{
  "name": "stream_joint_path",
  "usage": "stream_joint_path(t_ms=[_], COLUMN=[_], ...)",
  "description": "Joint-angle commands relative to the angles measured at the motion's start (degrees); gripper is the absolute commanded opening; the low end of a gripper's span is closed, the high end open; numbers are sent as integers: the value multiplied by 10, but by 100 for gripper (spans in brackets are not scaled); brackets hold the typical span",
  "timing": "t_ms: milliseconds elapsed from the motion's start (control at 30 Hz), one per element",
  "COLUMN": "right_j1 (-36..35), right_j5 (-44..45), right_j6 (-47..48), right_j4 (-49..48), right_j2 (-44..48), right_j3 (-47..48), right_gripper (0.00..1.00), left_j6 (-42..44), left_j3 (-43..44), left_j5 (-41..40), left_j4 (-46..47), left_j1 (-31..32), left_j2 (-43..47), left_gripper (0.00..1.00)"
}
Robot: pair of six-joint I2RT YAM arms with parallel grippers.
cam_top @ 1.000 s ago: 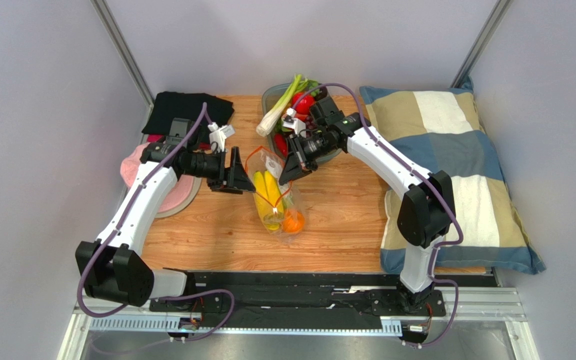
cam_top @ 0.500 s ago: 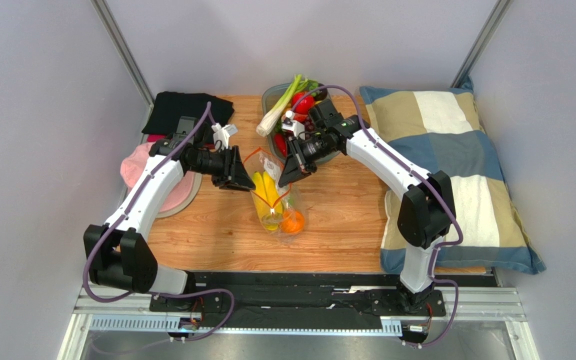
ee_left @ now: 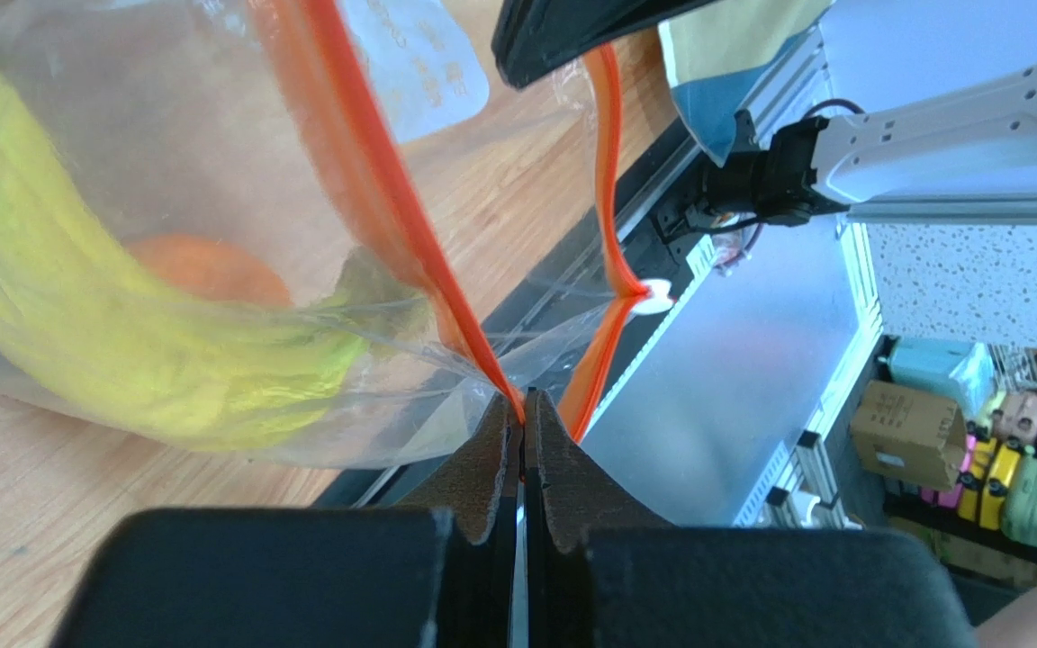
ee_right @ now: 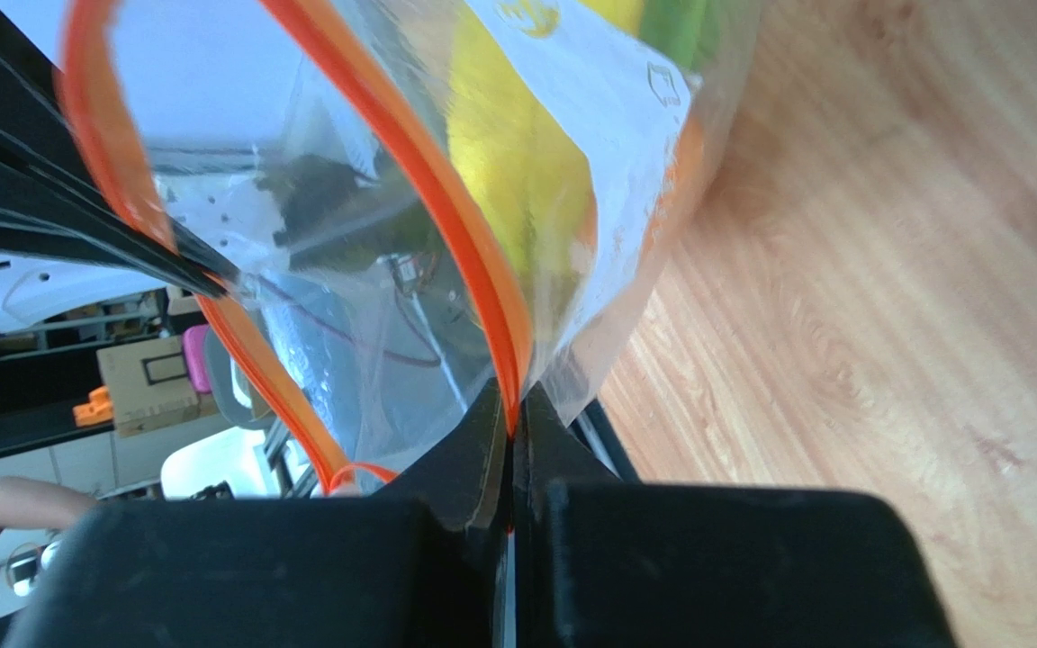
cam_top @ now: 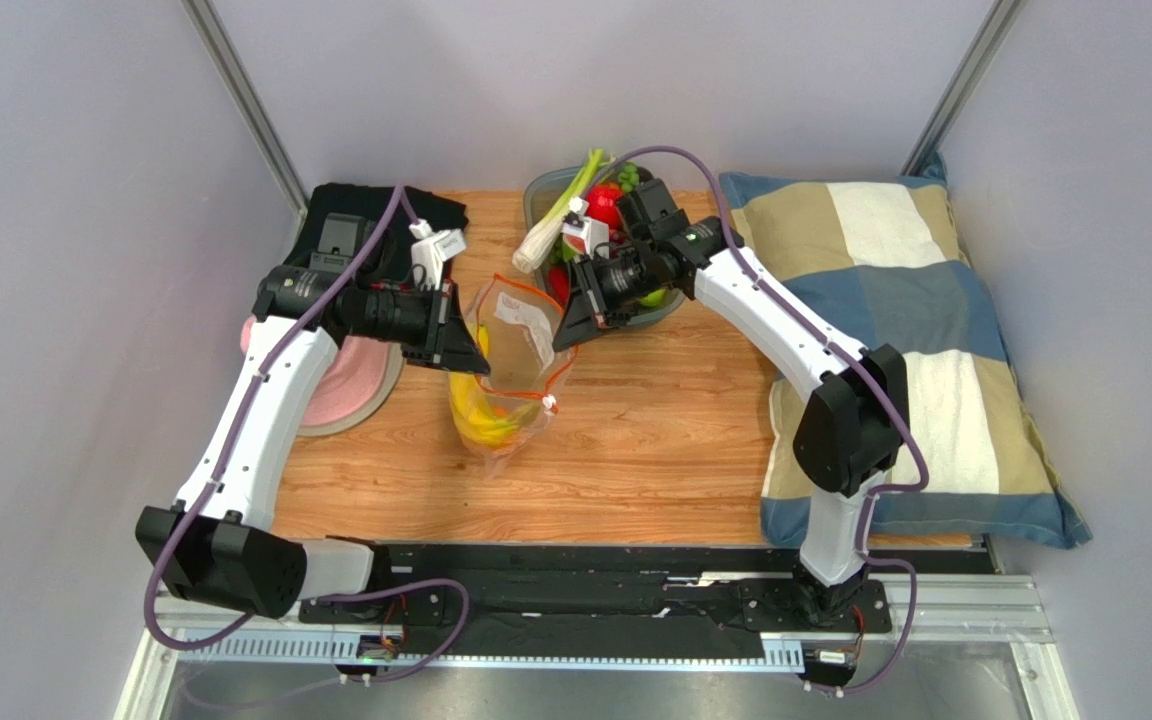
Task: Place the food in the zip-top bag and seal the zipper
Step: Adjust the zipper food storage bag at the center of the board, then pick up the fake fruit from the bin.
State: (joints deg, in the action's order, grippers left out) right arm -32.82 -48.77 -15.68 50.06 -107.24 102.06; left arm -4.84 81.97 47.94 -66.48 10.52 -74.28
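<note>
I need to let go of the zipper with my right gripper and get the green fruit [cam_top: 656, 297] before sealing, because both my grippers are pinching the bag's zipper [cam_top: 573, 356] and food is still in the tray.
The zip-top bag [cam_top: 515, 338] hangs open-mouthed between my two grippers above the wooden table. Its lower end with the yellow banana [cam_top: 480, 425] sags to the table. My left gripper [cam_top: 470, 356] is shut on the left side of the orange-red zipper [ee_left: 389, 203], pinching the strip at its tips [ee_left: 524, 421]. My right gripper [cam_top: 561, 332] is shut on the zipper's other side [ee_right: 511, 402]. Through the plastic I see the banana [ee_left: 105, 338], an orange [ee_left: 206, 270] and something green [ee_right: 680, 27]. The white slider tab [ee_left: 654, 290] sits at one end of the zipper.
A grey tray [cam_top: 540, 188] with a leek [cam_top: 557, 215] and red vegetables stands behind the right gripper. A checked pillow [cam_top: 898, 330] fills the right side. A black cloth [cam_top: 372, 218] and a pink cloth on a grey plate [cam_top: 349, 393] lie at the left.
My left gripper has shut on the zipper's left side. Both arms have risen, lifting the bag's mouth and swinging the bag with its fruit to the left.
</note>
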Motion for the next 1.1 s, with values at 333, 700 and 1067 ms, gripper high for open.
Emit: stream_joint_path(t_ms=[333,700,1067], right_j1=[37,110,111], right_j5=[62,283,418], right_j6=[28,171,379], right_j4=[-22,-33,-100], right_j2=[-55,-109,-185], right_j3=[128,192,183], right_gripper=[63,77,92], left_j6=[-34,-48,-38], left_j3=[-29,-30,-20], left_j5=[11,5,-4], left_j4=[63,84,76], left_j1=[-54,-57,-57], left_j2=[-23,-19,-33], left_gripper=[0,0,0])
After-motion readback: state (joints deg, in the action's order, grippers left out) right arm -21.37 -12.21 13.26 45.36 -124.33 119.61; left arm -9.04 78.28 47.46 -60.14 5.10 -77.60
